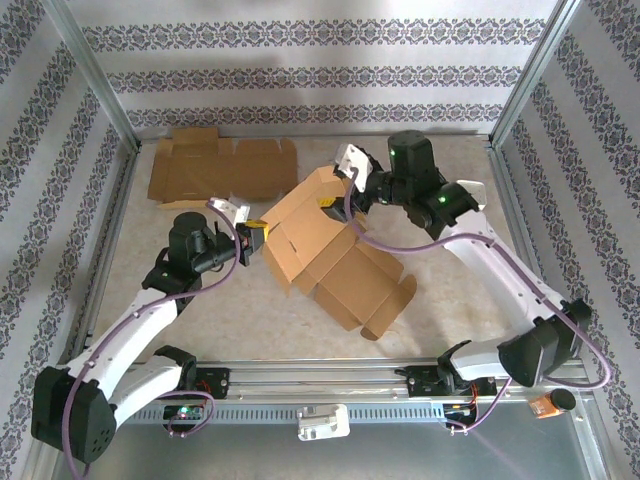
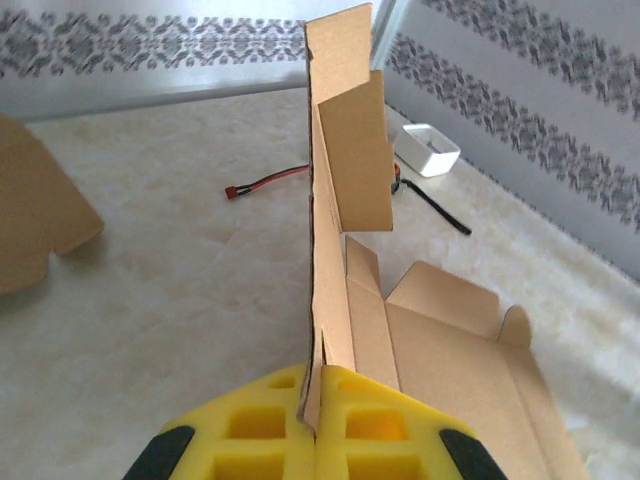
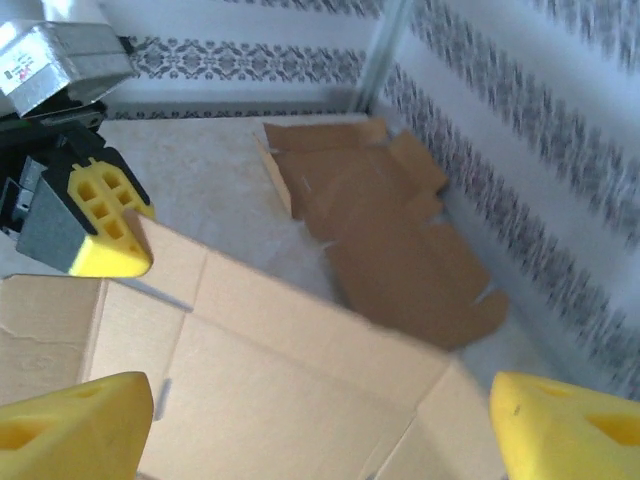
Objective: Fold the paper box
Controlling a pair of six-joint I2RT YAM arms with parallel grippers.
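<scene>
The paper box lies crooked (image 1: 345, 278) with the left gripper at one end of its raised panel, so the robot's right gripper should pinch the panel's far edge (image 1: 292, 194) and square the box.
The paper box (image 1: 325, 255) is a brown cardboard blank, partly raised, in the middle of the table. My left gripper (image 1: 256, 238) is shut on the box's left edge. In the left wrist view the yellow fingers (image 2: 250, 425) pinch that thin edge (image 2: 318, 395), and a panel (image 2: 345, 170) stands upright beyond them. My right gripper (image 1: 347, 192) hovers open over the box's far raised panel. In the right wrist view its yellow fingertips (image 3: 75, 425) stand wide apart with the box panel (image 3: 280, 370) below them. The left gripper (image 3: 95, 215) shows on that panel's far edge.
A second flat cardboard blank (image 1: 220, 168) lies at the back left, near the wall (image 3: 390, 230). A white object (image 2: 428, 148) and a red-and-black cable (image 2: 270, 180) lie on the table beyond the box. Metal frame posts stand at the corners.
</scene>
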